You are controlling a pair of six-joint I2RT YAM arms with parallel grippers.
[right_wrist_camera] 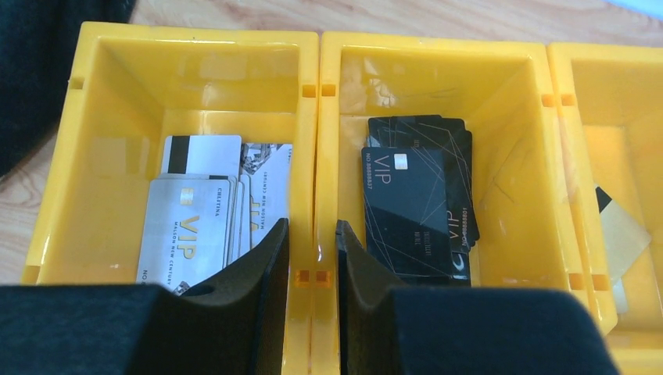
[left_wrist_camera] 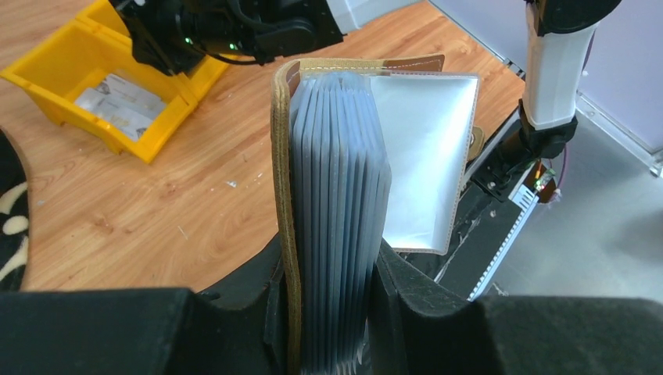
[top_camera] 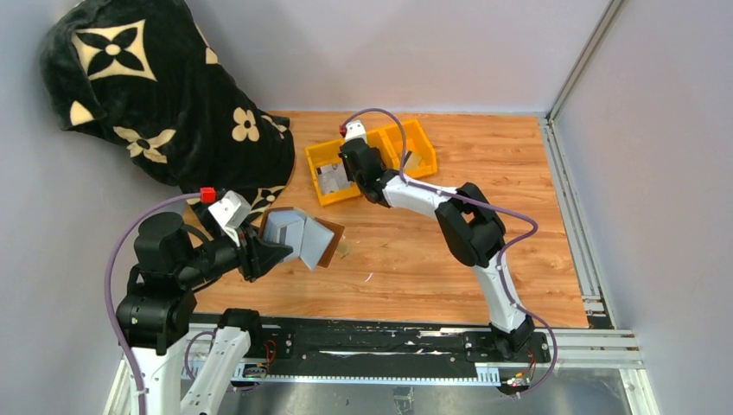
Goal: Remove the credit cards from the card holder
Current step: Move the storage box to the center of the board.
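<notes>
My right gripper carries on pulling the tray closer until the tray stands straight, because my right gripper's fingers are clamped on the yellow tray's divider (right_wrist_camera: 315, 176) and the wood before it (top_camera: 347, 223) is open.
My left gripper (top_camera: 268, 251) is shut on the brown leather card holder (top_camera: 298, 238) and holds it open above the table's near left. In the left wrist view the left gripper (left_wrist_camera: 332, 266) clamps the stack of grey sleeves and the leather cover of the card holder (left_wrist_camera: 336, 180); one clear sleeve fans out to the right. My right gripper (top_camera: 344, 175) hangs over the yellow tray (top_camera: 419, 138). In the right wrist view the right gripper (right_wrist_camera: 311, 234) is closed on the divider. Silver cards (right_wrist_camera: 191, 226) lie in the left compartment, black cards (right_wrist_camera: 414, 203) in the middle.
A gold card (right_wrist_camera: 621, 234) lies in the tray's right compartment. A black blanket with cream flowers (top_camera: 156, 95) is heaped at the back left, close to the left arm. A metal rail (top_camera: 570, 216) runs along the table's right edge.
</notes>
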